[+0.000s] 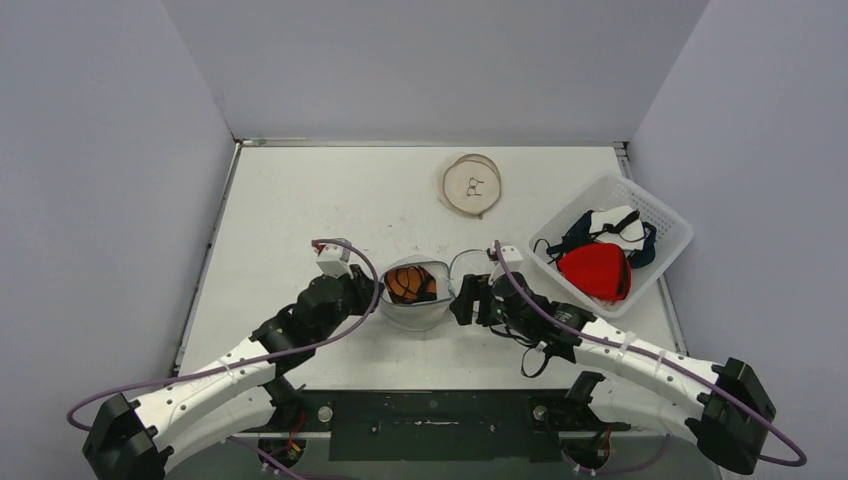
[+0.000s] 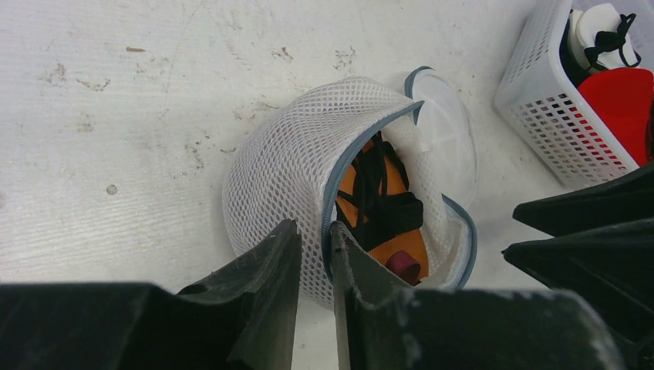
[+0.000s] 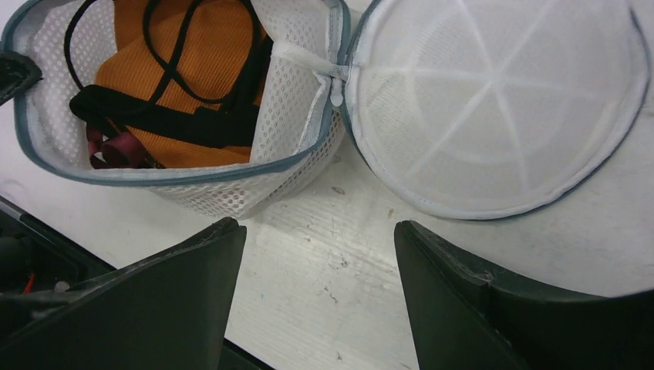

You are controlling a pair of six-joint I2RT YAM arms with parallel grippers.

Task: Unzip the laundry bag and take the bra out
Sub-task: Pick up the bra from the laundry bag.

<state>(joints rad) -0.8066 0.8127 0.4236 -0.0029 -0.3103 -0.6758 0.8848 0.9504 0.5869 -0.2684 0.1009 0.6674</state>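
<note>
I should hold the bag's rim with my left gripper before my right gripper reaches in for the bra, because my left gripper is already around the bag's zip rim.
The white mesh laundry bag sits mid-table, unzipped, its round lid flopped open to the right. An orange bra with black straps lies inside; it also shows in the left wrist view. My left gripper is slightly open around the bag's near mesh wall and grey zip rim. My right gripper is open and empty, just in front of the bag and lid, over bare table. In the top view the left gripper and right gripper flank the bag.
A white slotted basket at the right holds red, white and dark garments. A second round beige mesh bag lies at the back centre. Grey walls enclose the table.
</note>
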